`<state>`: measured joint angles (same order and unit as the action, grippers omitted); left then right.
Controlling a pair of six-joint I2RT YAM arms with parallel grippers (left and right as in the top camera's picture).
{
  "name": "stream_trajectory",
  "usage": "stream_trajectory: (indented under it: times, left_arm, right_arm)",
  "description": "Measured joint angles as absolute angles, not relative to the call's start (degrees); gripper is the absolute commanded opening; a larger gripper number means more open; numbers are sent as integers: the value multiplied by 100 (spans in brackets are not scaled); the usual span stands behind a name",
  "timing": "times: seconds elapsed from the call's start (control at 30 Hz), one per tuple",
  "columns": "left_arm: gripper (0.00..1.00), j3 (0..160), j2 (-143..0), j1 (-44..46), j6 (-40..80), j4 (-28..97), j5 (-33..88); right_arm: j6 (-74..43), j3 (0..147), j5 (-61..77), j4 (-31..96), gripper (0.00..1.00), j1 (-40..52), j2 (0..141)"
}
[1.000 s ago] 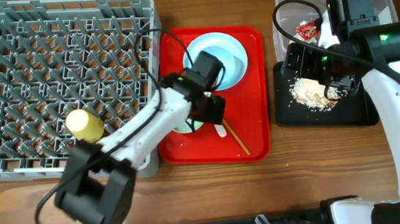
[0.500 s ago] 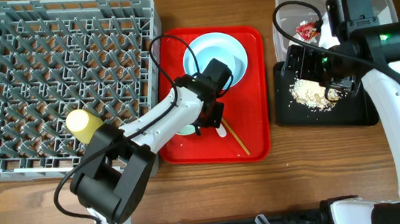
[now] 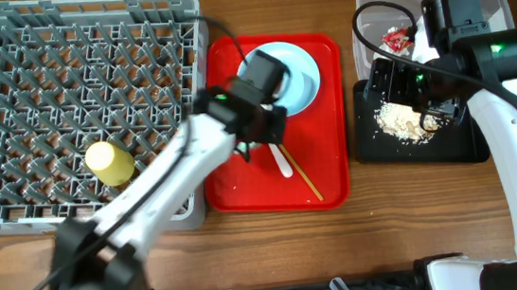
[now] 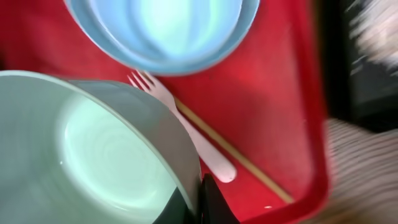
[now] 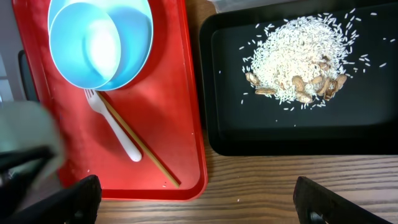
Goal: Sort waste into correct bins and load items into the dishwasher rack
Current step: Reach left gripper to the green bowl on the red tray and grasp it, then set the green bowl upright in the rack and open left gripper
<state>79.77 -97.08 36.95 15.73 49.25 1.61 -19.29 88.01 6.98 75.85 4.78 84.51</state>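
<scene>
My left gripper is carrying the green bowl by its rim (image 4: 146, 144). The rack wires (image 3: 115, 90) behind the yellow cup are free for it, so I'll continue until it rests there.
My left gripper (image 4: 199, 200) is shut on the rim of a pale green bowl (image 4: 93, 155), which it holds tilted above the red tray (image 4: 273, 93); from above, the gripper (image 3: 259, 126) hangs over the tray's left half. A pale blue bowl (image 3: 282, 76), a white fork (image 3: 282, 160) and a wooden chopstick (image 3: 302, 179) lie on that tray. The yellow cup (image 3: 108, 162) lies in the grey dishwasher rack (image 3: 83, 5). My right gripper (image 5: 202, 208) is open and empty, hovering by the black tray (image 5: 298, 134) that holds the food scraps (image 5: 298, 56).
A clear tub (image 3: 370, 20) behind the black tray (image 3: 468, 144) holds the red-and-white wrapper (image 3: 399, 38). The rack fills the table's left side and the red tray (image 3: 334, 185) sits right beside it. Bare wood runs along the front edge.
My left gripper closed on the green bowl's rim and raised it off the red tray, uncovering the fork. The left arm rose, staying over the red tray. The right arm stayed still.
</scene>
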Motion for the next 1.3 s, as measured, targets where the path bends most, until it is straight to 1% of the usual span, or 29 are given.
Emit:
stream_trajectory:
  times: [0.13,0.3,0.57,0.73,1.07,1.3]
  left_arm:
    - [4,8012,-9209,3192,1564,4856,427]
    - [4,8016,-8945,2091,1417,4521,1286]
    - [4,8020,-8925,117,1114,3975,3422]
    - [4,8023,-9072,-779,1061,3673,4744]
    - [4,8023,-10272,-1756,1055,3415,6635]
    - [4,8023,-10934,-2226,1055,3175,7389]
  right_arm:
    - [-1929,8801,698,7592,100,478,8451]
    - [-1929,8801,698,7618,100,478,8451]
    - [-1927,8801,698,7651,100,478,8451]
    - [-1927,8801,701,7653,100,478,8451]
    - [-1927,8801,698,7671,100,478,8451]
    - [-1927,8801,698,7693,100,478,8451]
